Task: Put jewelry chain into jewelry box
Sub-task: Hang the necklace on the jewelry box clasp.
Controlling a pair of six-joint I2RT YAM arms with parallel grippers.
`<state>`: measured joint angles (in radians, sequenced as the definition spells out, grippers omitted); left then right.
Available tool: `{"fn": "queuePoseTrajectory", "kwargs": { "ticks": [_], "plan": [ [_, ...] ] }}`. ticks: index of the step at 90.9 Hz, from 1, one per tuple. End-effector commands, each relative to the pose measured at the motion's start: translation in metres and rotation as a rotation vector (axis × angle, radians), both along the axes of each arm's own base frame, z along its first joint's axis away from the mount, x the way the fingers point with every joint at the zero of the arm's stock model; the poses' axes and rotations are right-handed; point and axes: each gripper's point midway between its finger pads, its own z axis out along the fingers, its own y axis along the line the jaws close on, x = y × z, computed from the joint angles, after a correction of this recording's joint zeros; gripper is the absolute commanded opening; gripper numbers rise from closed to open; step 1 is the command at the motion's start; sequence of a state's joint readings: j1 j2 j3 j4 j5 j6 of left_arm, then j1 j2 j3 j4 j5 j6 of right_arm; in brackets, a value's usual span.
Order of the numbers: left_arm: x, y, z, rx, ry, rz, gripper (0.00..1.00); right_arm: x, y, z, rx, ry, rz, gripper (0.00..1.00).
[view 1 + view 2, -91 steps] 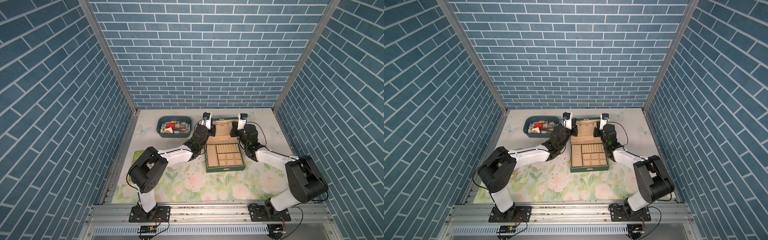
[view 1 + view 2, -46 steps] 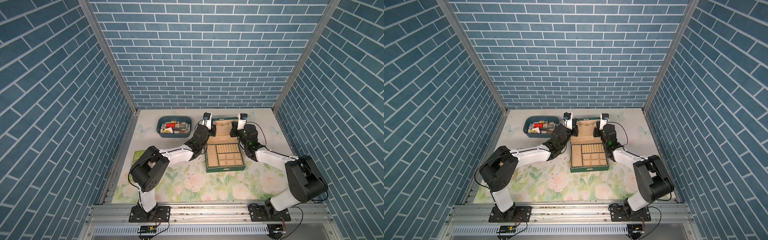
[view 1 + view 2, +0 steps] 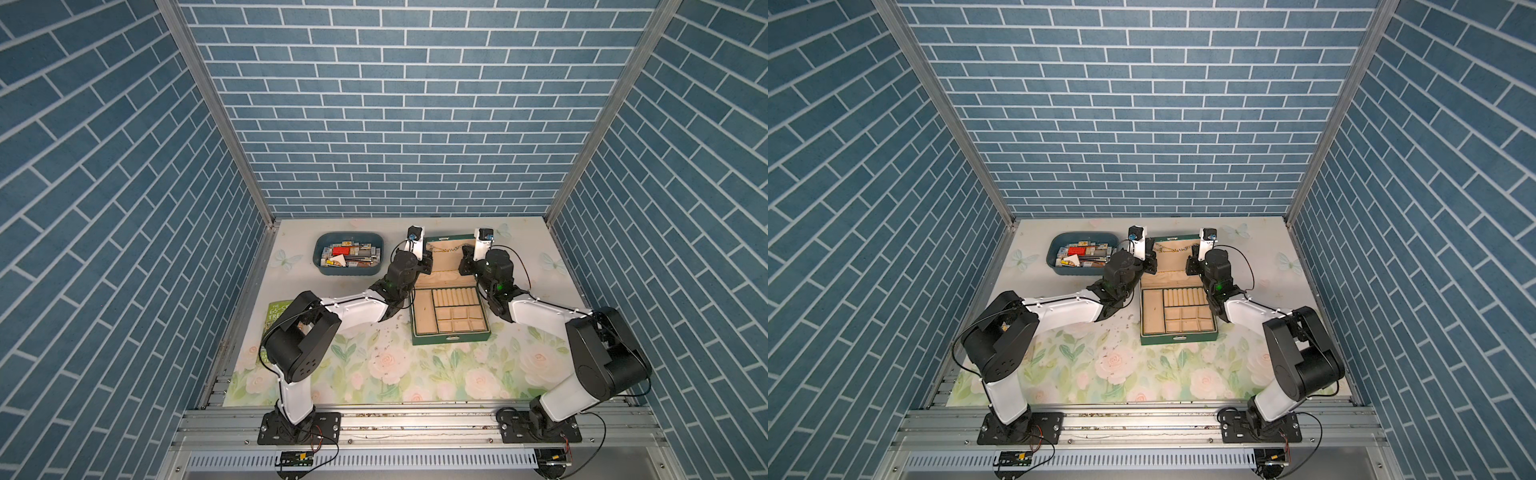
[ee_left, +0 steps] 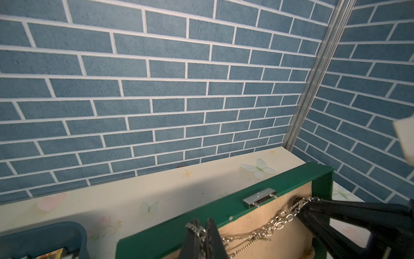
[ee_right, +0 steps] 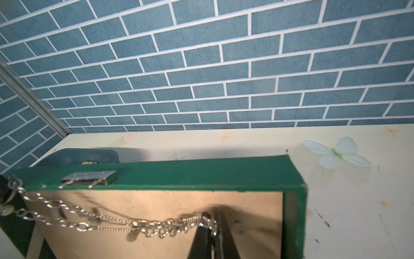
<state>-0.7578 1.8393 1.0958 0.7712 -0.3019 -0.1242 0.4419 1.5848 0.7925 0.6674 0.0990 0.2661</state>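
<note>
My left gripper is holding its end of the jewelry chain up high by the jewelry box lid's top edge (image 4: 172, 233). I should pull that end down along the beige lining (image 3: 444, 264).
The dark green jewelry box (image 3: 451, 338) (image 3: 1179, 338) lies open mid-table with its lid (image 4: 201, 206) (image 5: 201, 175) upright at the back. The pale metal jewelry chain (image 3: 448, 248) (image 3: 1175, 248) (image 4: 277, 220) (image 5: 143, 224) hangs slack across the lid's beige lining, strung between both grippers. My left gripper (image 3: 429, 255) (image 3: 1153, 254) (image 4: 202, 226) is shut on one end of the chain. My right gripper (image 3: 465, 254) (image 3: 1192, 255) (image 5: 214, 218) is shut on the other end, near the lid's right side. A metal clasp (image 4: 259, 198) sits on the lid's top edge.
A blue tub (image 3: 348, 253) (image 3: 1079, 253) of mixed small items stands left of the box, close to the left arm. A green book (image 3: 276, 316) lies at the table's left edge. Dark specks (image 3: 386, 336) dot the floral mat. Brick walls close in three sides.
The left arm's elbow has shifted slightly to the right. Both grippers and the chain have moved down slightly.
</note>
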Motion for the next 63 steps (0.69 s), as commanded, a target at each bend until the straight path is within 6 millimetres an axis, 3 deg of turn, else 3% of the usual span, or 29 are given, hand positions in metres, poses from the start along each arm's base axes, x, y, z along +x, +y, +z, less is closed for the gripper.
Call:
{"fn": "queuePoseTrajectory", "kwargs": {
  "ticks": [1,26,63],
  "plan": [
    [0.006,-0.002,-0.007,-0.003,0.011,0.007,0.0,0.003,0.001,0.001,0.036,-0.004,0.0,0.0],
    [0.0,0.003,-0.017,-0.006,0.028,0.007,0.0,-0.004,-0.003,-0.005,0.045,0.005,-0.004,0.0],
    [-0.018,0.01,0.003,-0.041,-0.036,-0.031,0.0,-0.012,0.001,0.005,0.07,-0.009,0.023,0.0]
  ]
}}
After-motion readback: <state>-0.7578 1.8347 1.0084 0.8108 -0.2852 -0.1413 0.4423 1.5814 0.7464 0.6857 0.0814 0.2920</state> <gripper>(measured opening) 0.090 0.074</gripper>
